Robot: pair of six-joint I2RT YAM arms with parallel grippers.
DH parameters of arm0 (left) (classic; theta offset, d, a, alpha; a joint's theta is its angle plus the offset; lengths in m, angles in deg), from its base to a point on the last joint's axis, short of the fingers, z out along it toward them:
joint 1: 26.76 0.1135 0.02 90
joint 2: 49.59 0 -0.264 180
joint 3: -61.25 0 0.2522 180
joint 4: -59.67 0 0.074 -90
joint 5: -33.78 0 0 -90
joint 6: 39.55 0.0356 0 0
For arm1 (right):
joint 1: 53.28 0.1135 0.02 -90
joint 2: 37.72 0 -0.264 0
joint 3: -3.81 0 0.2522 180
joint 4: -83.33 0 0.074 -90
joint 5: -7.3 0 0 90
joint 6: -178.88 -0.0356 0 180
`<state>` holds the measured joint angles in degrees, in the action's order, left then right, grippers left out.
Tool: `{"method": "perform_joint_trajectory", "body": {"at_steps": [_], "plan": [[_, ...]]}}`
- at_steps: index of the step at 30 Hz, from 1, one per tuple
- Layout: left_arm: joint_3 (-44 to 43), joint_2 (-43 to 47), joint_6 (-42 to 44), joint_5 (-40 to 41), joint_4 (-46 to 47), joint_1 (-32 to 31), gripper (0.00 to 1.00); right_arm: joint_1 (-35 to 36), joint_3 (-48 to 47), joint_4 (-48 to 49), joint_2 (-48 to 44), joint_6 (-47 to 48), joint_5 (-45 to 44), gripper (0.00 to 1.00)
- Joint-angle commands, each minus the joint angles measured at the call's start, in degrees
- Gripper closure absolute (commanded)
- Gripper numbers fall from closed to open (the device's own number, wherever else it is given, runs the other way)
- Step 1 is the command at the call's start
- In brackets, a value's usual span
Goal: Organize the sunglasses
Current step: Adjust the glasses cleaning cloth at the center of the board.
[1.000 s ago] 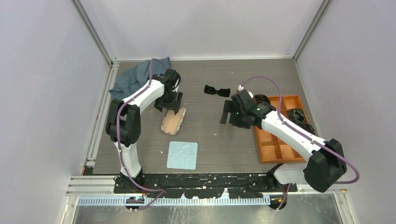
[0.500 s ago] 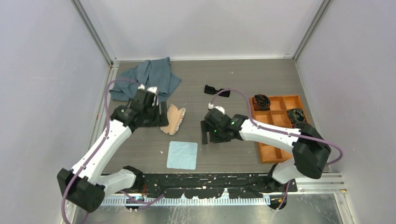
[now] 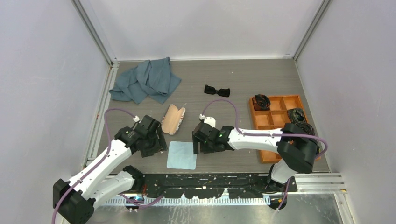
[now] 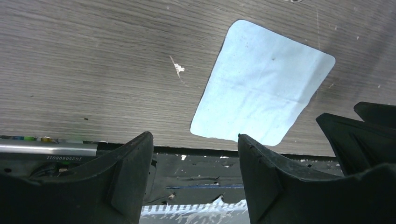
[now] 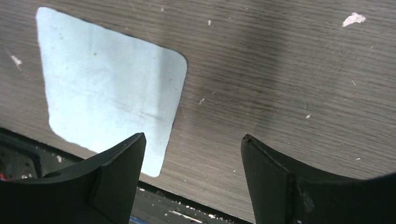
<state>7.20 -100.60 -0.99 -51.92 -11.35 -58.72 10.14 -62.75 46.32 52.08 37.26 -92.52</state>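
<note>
My left gripper should go down next, its open fingers in line with the light blue cloth's near corner, until they straddle that corner, and then close.
The sunglasses, a small glossy black pair with dark lenses, lie on the table at the back centre, far from both grippers. My left gripper hangs low near the front edge, just left of a light blue cloth, open and empty. My right gripper hovers just right of that cloth, also open with nothing between its fingers. The right gripper's fingers show at the edge of the left wrist view.
A tan patterned case lies behind the blue cloth. A crumpled grey-blue cloth sits at the back left. An orange divided tray at the right holds black coiled bundles. The table's front edge is right under both grippers.
Both arms pulled back toward the near edge: the left from beside the case, the right from near the sunglasses, ending either side of the blue cloth. Both grippers narrowed slightly.
</note>
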Motion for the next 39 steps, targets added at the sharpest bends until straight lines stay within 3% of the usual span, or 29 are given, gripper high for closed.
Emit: {"method": "perform_joint_trajectory", "body": {"at_steps": [1, 5, 10, 14, 23, 30, 39], "plan": [[1.3, -0.5, -3.6, 2.3, 1.1, -0.5, 0.33, 0.3, -3.0, 0.4, 1.0, -2.6, -3.6, 0.20], [2.8, -2.2, -3.6, -0.4, 2.7, -1.1, 0.33, 1.7, -1.2, 1.4, -0.4, -4.3, -4.9, 0.20], [4.1, -3.9, -5.4, 0.6, 2.2, -3.3, 0.33, 2.8, -0.3, 1.8, -0.6, -5.4, -5.0, 0.20], [4.7, -4.4, -9.8, 4.3, 2.6, -8.8, 0.34, 3.2, -1.3, 0.7, 0.3, -5.0, -4.9, 0.20], [4.2, -4.7, -10.8, 6.0, 3.0, -10.7, 0.34, 3.2, 0.5, 1.5, -0.9, -5.5, -7.7, 0.21], [4.0, -3.5, -10.7, 5.7, 0.8, -10.7, 0.34, 3.3, 3.6, 5.6, -3.2, -7.0, -6.8, 0.33], [8.1, -0.8, -12.8, 4.8, 3.3, -10.7, 0.40, 3.2, 1.1, 6.3, 1.3, -5.7, -7.0, 0.38]]}}
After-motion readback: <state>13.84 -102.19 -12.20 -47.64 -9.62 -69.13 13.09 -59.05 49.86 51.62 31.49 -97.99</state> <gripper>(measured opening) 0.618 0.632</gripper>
